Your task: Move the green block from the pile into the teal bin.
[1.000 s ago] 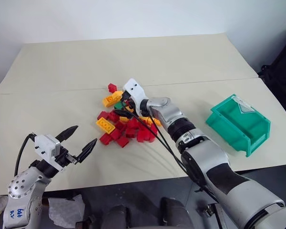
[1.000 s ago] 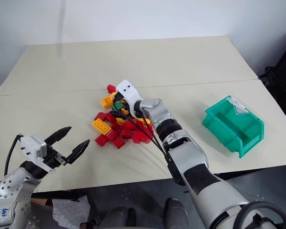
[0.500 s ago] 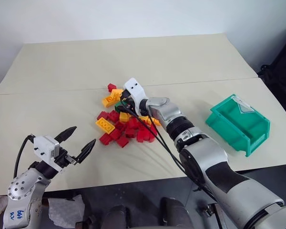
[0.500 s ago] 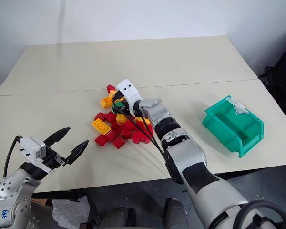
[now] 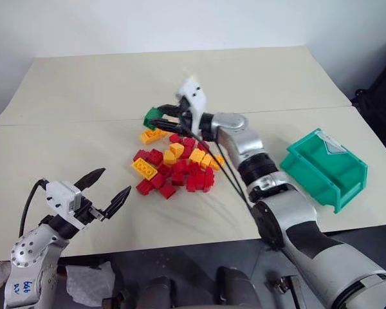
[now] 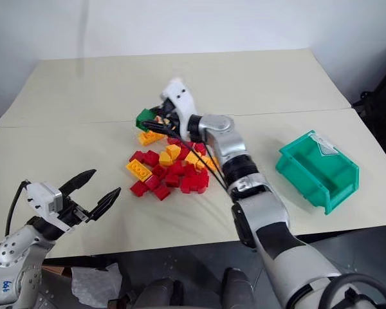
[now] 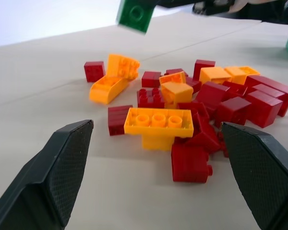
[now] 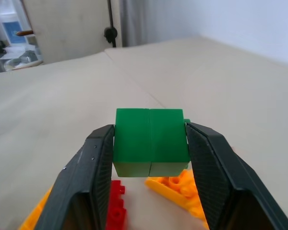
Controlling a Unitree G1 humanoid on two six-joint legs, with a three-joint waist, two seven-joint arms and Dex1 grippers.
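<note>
The robot's right gripper has the green block (image 5: 152, 118) held squarely and clear of the pile, so it should keep going to the empty teal bin (image 5: 325, 168) and let go inside it.
The green block (image 5: 153, 117) hangs above the far edge of the pile (image 5: 175, 165), clamped between the black fingers of my right gripper (image 5: 157, 118). The right wrist view shows the green block (image 8: 150, 142) squeezed between both fingers (image 8: 93, 172), with orange and red bricks below it. In the left wrist view the green block (image 7: 137, 14) floats over the pile (image 7: 182, 115). The teal bin (image 5: 323, 168) stands on the table at the right, apart from the arm. My left gripper (image 5: 106, 187) is open near the table's front left edge, nothing between its fingers.
The pile of red and yellow-orange bricks lies mid-table, with one long yellow brick (image 5: 143, 168) at its near left side. The beige table (image 5: 83, 84) stretches bare behind the pile and between the pile and the bin. A dark object (image 5: 379, 96) stands beyond the table's right edge.
My right gripper closed on the green block and lifted it up out of the pile, its wrist turning toward the left. Some bricks in the pile shifted. My left gripper stayed put.
</note>
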